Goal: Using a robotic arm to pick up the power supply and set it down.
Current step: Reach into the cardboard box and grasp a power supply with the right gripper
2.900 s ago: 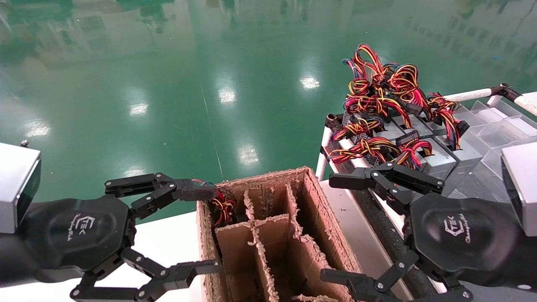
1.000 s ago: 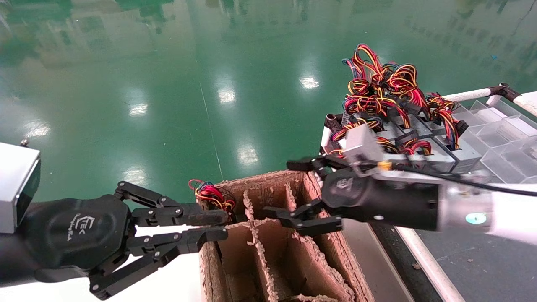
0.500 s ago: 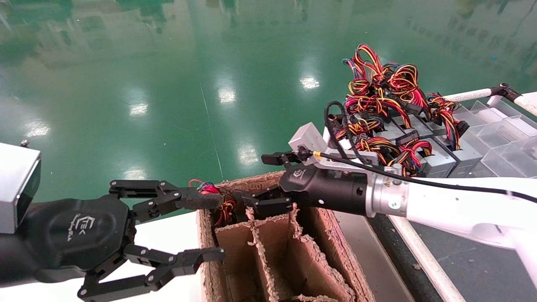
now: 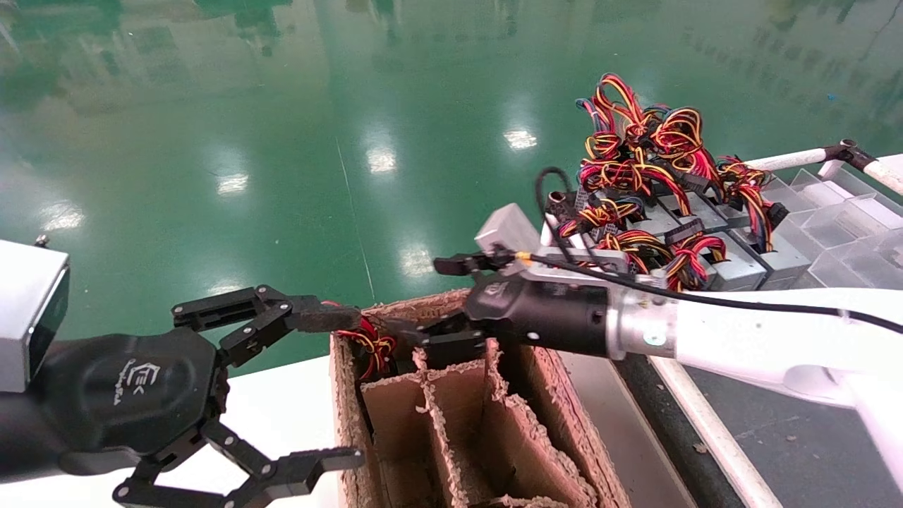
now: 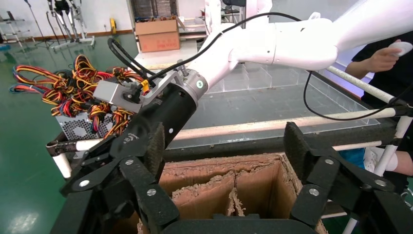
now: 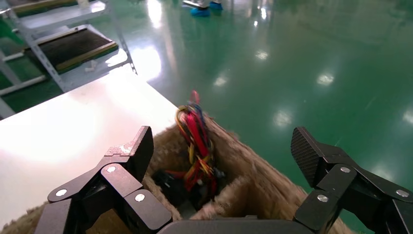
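Observation:
My gripper will bring the power supply out hanging below the wire bundle when it lifts, because the wire bundle runs down to the mostly hidden body in the compartment.
A power supply sits in the far left compartment of the cardboard box. Only its red, yellow and black wire bundle sticks up; the body is mostly hidden. My right gripper reaches across the box's far edge, just right of the wires, open with nothing between its fingers. My left gripper hovers at the box's left side, open wide, its upper finger right beside the wires. The white right arm crosses the left wrist view.
A pile of other power supplies with tangled wires lies on the cart at the right. Clear plastic bins stand to the right of it. The box rests on a white table. A person's hand shows beyond the cart.
My right arm swung from the right side over the box's far edge. My left gripper, narrowed beside the wires a second ago, has opened wide.

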Action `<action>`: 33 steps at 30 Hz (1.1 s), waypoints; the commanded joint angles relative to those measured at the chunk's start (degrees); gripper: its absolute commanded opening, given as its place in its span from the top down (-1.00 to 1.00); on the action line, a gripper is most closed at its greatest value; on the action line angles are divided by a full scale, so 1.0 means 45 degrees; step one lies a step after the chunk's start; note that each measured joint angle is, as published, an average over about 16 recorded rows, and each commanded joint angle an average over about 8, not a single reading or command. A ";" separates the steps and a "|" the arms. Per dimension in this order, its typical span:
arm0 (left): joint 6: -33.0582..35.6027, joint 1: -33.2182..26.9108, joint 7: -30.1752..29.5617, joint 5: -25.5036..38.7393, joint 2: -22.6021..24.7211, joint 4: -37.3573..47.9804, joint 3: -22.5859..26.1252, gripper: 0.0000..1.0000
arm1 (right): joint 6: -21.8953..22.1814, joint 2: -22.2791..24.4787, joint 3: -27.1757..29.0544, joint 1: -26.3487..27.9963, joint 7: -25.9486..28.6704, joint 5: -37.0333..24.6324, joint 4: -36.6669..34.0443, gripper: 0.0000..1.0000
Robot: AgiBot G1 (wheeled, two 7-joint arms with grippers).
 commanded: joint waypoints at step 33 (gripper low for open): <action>-0.0005 -0.0008 0.0012 -0.0013 -0.0007 0.0006 0.0022 -1.00 | 0.1309 -0.2053 -0.0773 -0.0202 -0.2103 -0.0170 -0.1569 1.00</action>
